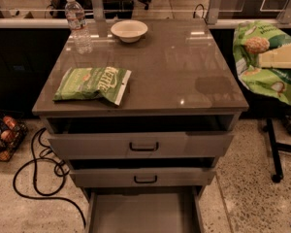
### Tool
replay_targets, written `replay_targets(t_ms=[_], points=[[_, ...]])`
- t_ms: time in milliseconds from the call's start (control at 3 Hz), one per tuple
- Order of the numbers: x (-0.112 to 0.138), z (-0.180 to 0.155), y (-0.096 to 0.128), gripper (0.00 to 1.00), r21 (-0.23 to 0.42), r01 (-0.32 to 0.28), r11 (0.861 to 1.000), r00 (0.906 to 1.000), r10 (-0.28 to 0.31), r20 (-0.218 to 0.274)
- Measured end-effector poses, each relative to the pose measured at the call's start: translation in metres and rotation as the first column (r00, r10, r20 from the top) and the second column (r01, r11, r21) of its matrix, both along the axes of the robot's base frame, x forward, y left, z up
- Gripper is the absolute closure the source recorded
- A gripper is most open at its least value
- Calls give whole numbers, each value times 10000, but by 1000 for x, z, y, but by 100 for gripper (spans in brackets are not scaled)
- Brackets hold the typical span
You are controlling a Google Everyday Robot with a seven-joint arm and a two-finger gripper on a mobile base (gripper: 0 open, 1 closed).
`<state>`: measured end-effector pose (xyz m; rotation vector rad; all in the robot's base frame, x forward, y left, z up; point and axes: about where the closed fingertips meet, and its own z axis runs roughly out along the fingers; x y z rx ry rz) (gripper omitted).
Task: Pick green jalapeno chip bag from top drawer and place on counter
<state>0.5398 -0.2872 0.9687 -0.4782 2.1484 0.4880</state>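
My gripper has the green jalapeno chip bag (259,79) hanging past the counter's side edge, so next I swing inward and bring it over the counter (192,67) before placing it.
My gripper (270,57) is at the far right of the camera view, shut on a green chip bag (262,79). It holds the bag in the air beyond the right edge of the counter (184,67). One pale finger (281,56) lies across the bag's front; the rest of the arm is out of view. The top drawer (140,144), a wide grey front with a black handle, stands pulled partly out under the counter. Its inside is dark.
A second green chip bag (93,83) lies on the counter's front left. A water bottle (78,23) and a white bowl (129,30) stand at the back. The middle drawer (140,177) is slightly out and the bottom drawer (140,212) is open. Cables (34,174) lie on the floor at the left.
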Motion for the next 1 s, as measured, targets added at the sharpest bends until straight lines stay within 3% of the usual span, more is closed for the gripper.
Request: replay_targets(t_ms=[333,667,1000], points=[[-28,-9,-5,100,-502,-506,9975,9986,512,102],[-28,-9,-5,100,-502,-507,9974,9986,513,102],[-7,-13,2,100,-776,-549,9955,9984,540,-139]])
